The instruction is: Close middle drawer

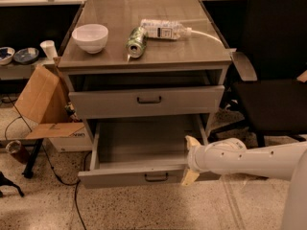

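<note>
The drawer's rim (188,157) behind the front panel has one finger of my gripper reaching over it, so next I move back and push the front panel's outer side inward.
The middle drawer (136,176) is a wide grey drawer with a low front panel and a small dark bar handle (156,177). It is pulled far out, and its long grey tray (144,140) is bare. My gripper (190,159), on a white arm coming in from the right, is at the right end of the drawer's front panel. It is open, with one cream finger (192,142) over the tray's rim and the other in front of the panel. It holds nothing.
The drawer above (146,102) stands slightly out. On the cabinet top are a white bowl (90,36), a green can (135,42) and a plastic bottle (163,29). A black chair (273,99) stands to the right. Cardboard boxes (41,99) and cables are on the left.
</note>
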You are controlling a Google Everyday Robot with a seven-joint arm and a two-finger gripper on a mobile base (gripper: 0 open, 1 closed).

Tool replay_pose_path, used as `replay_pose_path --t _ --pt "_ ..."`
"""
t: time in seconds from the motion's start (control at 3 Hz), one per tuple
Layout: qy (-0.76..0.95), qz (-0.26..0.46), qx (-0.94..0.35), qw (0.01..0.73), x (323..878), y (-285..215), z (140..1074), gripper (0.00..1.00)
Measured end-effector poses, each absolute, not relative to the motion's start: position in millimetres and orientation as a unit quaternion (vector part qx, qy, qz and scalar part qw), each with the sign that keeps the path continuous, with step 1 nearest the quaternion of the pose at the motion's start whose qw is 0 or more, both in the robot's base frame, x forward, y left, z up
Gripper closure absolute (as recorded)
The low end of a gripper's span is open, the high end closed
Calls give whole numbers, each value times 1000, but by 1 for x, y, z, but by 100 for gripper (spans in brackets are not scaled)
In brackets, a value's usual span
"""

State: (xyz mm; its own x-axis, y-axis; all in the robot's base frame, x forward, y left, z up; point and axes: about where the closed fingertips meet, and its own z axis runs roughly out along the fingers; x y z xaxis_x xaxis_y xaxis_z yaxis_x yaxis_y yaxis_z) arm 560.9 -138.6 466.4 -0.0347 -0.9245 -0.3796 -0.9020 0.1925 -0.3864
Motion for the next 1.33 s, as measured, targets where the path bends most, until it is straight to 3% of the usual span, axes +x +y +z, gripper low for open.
replay_pose_path --t 0.33,1.33 --pt "729 -22 -620 290 555 -148 478 0" --pt "771 60 -579 260 499 -175 475 65"
